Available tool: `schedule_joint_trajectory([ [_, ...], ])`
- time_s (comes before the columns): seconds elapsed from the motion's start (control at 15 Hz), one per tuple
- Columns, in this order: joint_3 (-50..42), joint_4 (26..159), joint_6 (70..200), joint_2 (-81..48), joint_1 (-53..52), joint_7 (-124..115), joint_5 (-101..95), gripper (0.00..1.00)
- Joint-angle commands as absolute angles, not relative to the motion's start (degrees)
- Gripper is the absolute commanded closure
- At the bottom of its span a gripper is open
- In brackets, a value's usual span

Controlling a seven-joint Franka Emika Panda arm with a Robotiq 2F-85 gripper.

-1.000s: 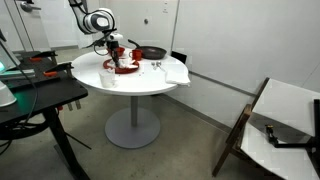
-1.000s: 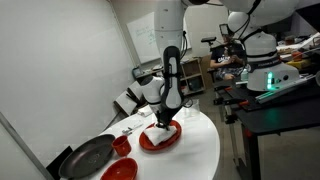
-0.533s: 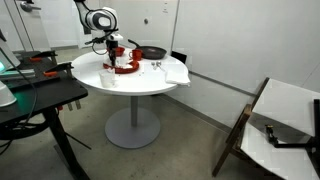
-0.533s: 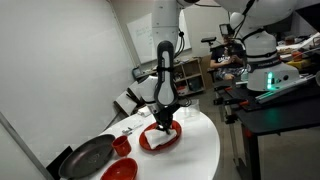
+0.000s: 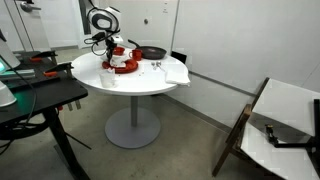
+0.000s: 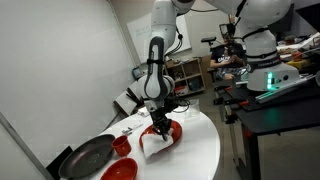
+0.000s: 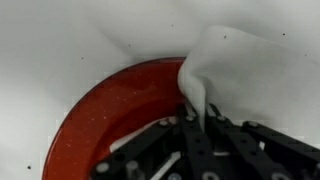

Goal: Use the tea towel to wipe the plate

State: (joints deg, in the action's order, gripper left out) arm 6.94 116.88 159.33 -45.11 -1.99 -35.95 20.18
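Observation:
The tea towel lies at the plate's edge (image 7: 168, 66) and hangs partly off it, so the robot's gripper should wipe the towel back across the plate's red side (image 7: 108, 118).
A red plate (image 7: 110, 115) sits on the round white table; it also shows in both exterior views (image 5: 122, 68) (image 6: 168, 133). My gripper (image 7: 197, 125) is shut on a white tea towel (image 7: 250, 75) and holds it over the plate's edge. The towel hangs from the jaws and drapes partly over the plate and partly off it onto the table (image 6: 150, 143). In an exterior view the gripper (image 6: 160, 125) points down at the plate. The fingertips are partly hidden by the cloth.
A dark pan (image 6: 88, 157), a red cup (image 6: 122, 146) and a red bowl (image 6: 118, 171) stand on the table (image 6: 200, 150). Metal spoons and white cloth (image 5: 172, 72) lie on its far side. A desk (image 5: 30, 95) and a chair (image 5: 280, 125) stand nearby.
My arm has swung sideways across the plate, dragging the towel with it; the towel now lies partly off the plate's rim.

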Motion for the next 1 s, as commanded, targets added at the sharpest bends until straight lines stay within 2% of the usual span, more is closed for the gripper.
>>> schedule_joint_trajectory([
  [0.0, 5.81, 116.16, 159.96, -45.72, -3.22, -34.08, 22.21, 0.98],
  [0.33, -12.77, 116.03, 157.97, -47.31, -20.30, -46.25, 10.59, 0.97],
  [0.6, -20.20, 115.18, 154.85, -49.40, -28.08, -54.03, 3.63, 0.97],
  [0.8, -19.37, 114.65, 150.20, -49.21, -27.87, -56.61, 1.38, 0.97],
  [0.93, -15.27, 114.28, 148.76, -47.98, -24.08, -54.37, 2.26, 0.97],
])
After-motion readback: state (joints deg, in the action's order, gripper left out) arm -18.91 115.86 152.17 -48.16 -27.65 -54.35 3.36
